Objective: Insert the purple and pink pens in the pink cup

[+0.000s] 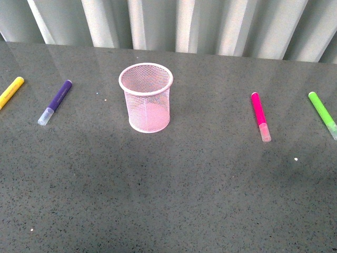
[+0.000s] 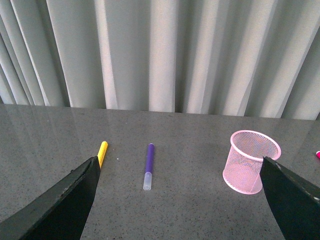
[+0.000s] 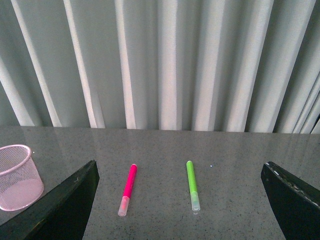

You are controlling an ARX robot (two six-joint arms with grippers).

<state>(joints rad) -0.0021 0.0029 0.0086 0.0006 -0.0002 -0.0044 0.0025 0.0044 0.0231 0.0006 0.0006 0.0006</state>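
The pink cup's opening [image 2: 255,145] is far wider than the purple pen [image 2: 149,167], so the pen will lean, its end above the cup's rim, when I insert it.
The pink mesh cup [image 1: 146,98] stands upright on the grey table, empty. The purple pen [image 1: 56,101] lies flat to its left, clear cap toward me. The pink pen [image 1: 260,115] lies flat to the cup's right, clear cap toward me. Neither arm shows in the front view. My left gripper [image 2: 180,200] is open and empty, held above the table short of the purple pen [image 2: 148,165] and the cup [image 2: 251,161]. My right gripper [image 3: 180,200] is open and empty, short of the pink pen [image 3: 128,188]; the cup [image 3: 17,176] shows at that view's edge.
A yellow marker [image 1: 11,91] lies at the far left beyond the purple pen and shows in the left wrist view [image 2: 102,153]. A lime green marker [image 1: 322,113] lies at the far right beyond the pink pen and shows in the right wrist view [image 3: 192,185]. A pleated grey curtain [image 1: 174,23] closes the table's back edge.
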